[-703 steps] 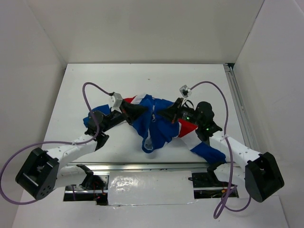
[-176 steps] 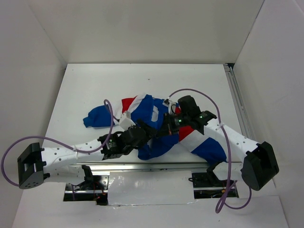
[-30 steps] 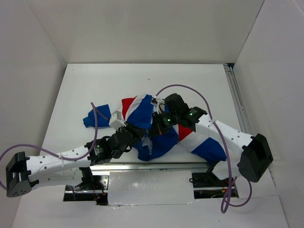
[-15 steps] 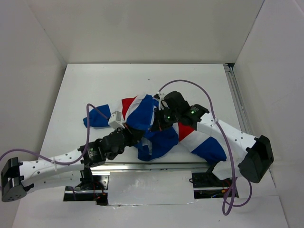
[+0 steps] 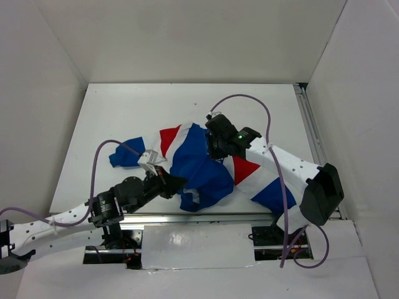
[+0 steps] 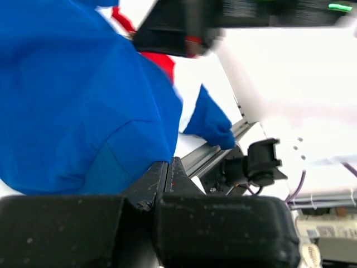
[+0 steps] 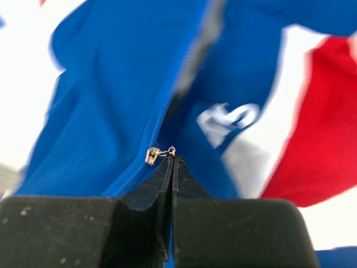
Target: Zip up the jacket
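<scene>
I keep pulling until the slider gets to the collar point(image 5: 197, 129), as my right gripper is closed on the slider's pull point(image 7: 162, 152) and my left gripper is holding the hem.
The jacket point(image 5: 193, 163), blue with red and white panels, lies crumpled mid-table. My left gripper point(image 5: 177, 182) is at its near hem; in the left wrist view the jaws point(image 6: 169, 162) are shut, with the ribbed blue hem point(image 6: 111, 173) meeting their tip. My right gripper point(image 5: 215, 151) sits over the jacket's front. In the right wrist view it point(image 7: 172, 157) is shut on the pull of the small metal zipper slider point(image 7: 151, 155), which rides on the blue front edge point(image 7: 106, 95). White lettering point(image 7: 228, 120) shows beside it.
An aluminium rail point(image 5: 187, 218) runs along the table's near edge, also in the left wrist view point(image 6: 206, 159). A second rail point(image 5: 310, 137) lines the right side. White walls enclose the table. Purple cables point(image 5: 249, 103) loop above both arms.
The left gripper has stayed shut and drawn back toward the near left. The right gripper has moved away along the jacket's front with the zipper pull.
</scene>
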